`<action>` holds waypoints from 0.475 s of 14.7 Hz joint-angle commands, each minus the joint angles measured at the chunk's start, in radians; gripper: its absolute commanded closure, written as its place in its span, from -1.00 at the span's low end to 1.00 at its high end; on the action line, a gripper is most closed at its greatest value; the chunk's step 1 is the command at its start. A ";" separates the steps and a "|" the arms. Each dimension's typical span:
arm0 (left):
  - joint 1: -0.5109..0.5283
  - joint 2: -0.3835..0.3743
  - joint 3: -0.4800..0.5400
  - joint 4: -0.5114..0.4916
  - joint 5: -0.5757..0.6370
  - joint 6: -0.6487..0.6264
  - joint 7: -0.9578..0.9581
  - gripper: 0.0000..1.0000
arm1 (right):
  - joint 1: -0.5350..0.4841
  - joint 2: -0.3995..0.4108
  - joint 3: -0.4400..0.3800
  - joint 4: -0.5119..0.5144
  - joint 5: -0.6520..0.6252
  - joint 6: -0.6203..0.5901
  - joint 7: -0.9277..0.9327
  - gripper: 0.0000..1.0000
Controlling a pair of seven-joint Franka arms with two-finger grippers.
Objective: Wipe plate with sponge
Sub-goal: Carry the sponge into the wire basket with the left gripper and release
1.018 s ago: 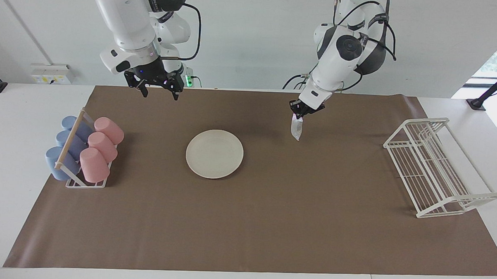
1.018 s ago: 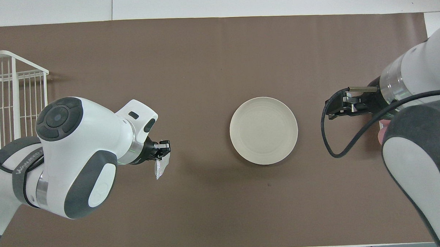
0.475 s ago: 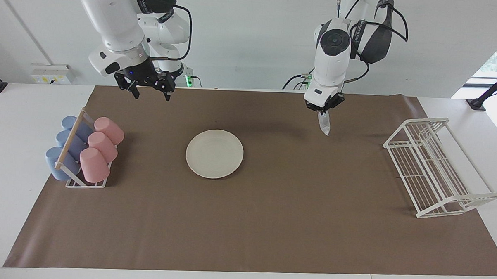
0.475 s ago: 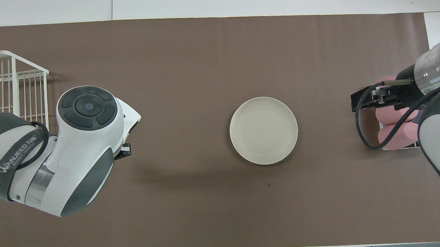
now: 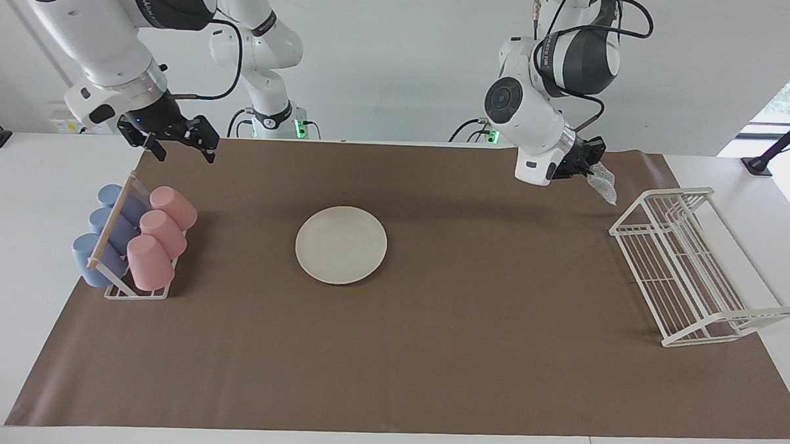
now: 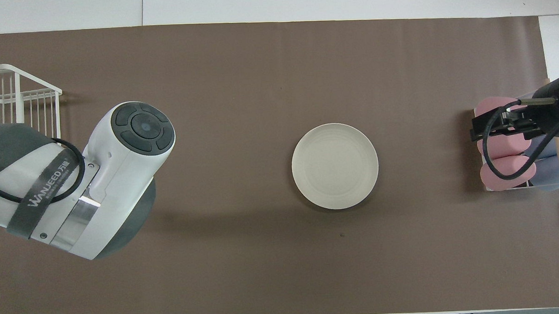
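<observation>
My left gripper should go on carrying the silvery sponge until it touches the rack's bars [image 5: 687,254] before it lets go, because the plate [image 5: 341,245] lies clear and the white wire rack is empty.
The cream-white plate [image 5: 341,244] lies flat in the middle of the brown mat, also in the overhead view [image 6: 335,165], with nothing on it. My left gripper [image 5: 591,164] is up in the air over the mat's edge at the left arm's end, shut on the silvery sponge [image 5: 603,181], which hangs from it close to the white wire rack. In the overhead view the left arm's own body hides that gripper and the sponge. My right gripper [image 5: 180,150] is open and empty, raised over the cup rack; it also shows in the overhead view [image 6: 487,127].
A small rack of blue and pink cups [image 5: 135,239] stands at the right arm's end of the mat. A white wire rack [image 5: 689,265] stands at the left arm's end, partly visible in the overhead view [image 6: 17,101].
My left gripper has swung away from the plate with the sponge, toward the wire rack. My right gripper has moved away from the plate, out over the cup rack.
</observation>
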 commanded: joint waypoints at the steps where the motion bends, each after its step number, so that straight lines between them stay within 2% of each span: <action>1: 0.015 0.031 0.011 0.029 0.118 -0.042 -0.010 1.00 | 0.018 -0.011 -0.003 -0.007 -0.005 0.015 -0.013 -1.00; 4: 0.039 0.085 0.014 0.029 0.262 -0.042 -0.005 1.00 | 0.004 -0.009 -0.003 -0.006 -0.010 0.041 -0.083 -1.00; 7: 0.105 0.174 0.014 0.041 0.372 -0.007 0.000 1.00 | 0.007 -0.009 -0.005 -0.012 -0.013 0.073 -0.092 -1.00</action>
